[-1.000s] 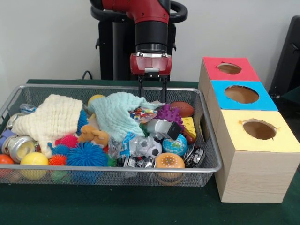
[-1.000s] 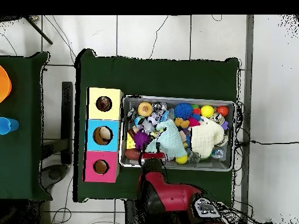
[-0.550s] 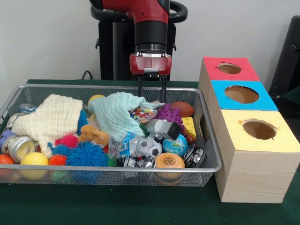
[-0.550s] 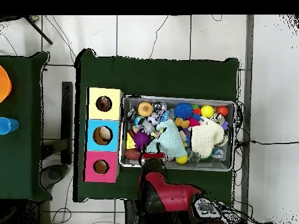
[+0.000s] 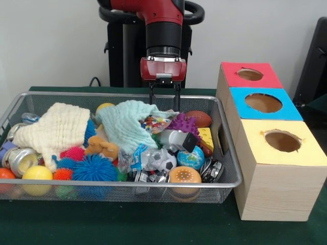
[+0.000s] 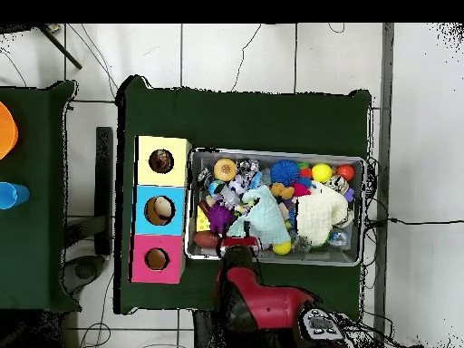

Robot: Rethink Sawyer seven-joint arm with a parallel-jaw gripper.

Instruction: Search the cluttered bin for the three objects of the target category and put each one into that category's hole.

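Note:
I expect the mint cloth (image 5: 125, 125) to fold back and show hidden toys when I pull, because its limp corner (image 5: 164, 114) hangs past the bag of colourful bits.
My gripper (image 5: 164, 106) hangs open and empty over the back edge of the wire bin (image 5: 122, 187), its tips just above the mint cloth (image 5: 126, 122). From overhead the gripper (image 6: 238, 246) sits at the bin's (image 6: 272, 152) lower rim. Near it lie a brown football (image 5: 199, 118), a purple spiky ball (image 5: 184, 124) and a bag of colourful bits (image 5: 155, 124). Toward the front are a globe ball (image 5: 191, 157), a soccer ball (image 5: 166, 160) and a burger toy (image 5: 184, 176). The red box (image 5: 230, 74), blue box (image 5: 240, 104) and yellow box (image 5: 255, 148) each have a round hole.
A cream cloth (image 5: 53, 127) covers the bin's left part. Blue spiky balls (image 5: 94, 168), a yellow ball (image 5: 37, 173), cans (image 5: 19, 159) and a teddy (image 5: 102, 147) crowd around it. The three boxes stand in a row right of the bin on the green table (image 5: 153, 224).
The gripper has risen a little and drifted slightly left; it stays open. Nothing in the bin has moved.

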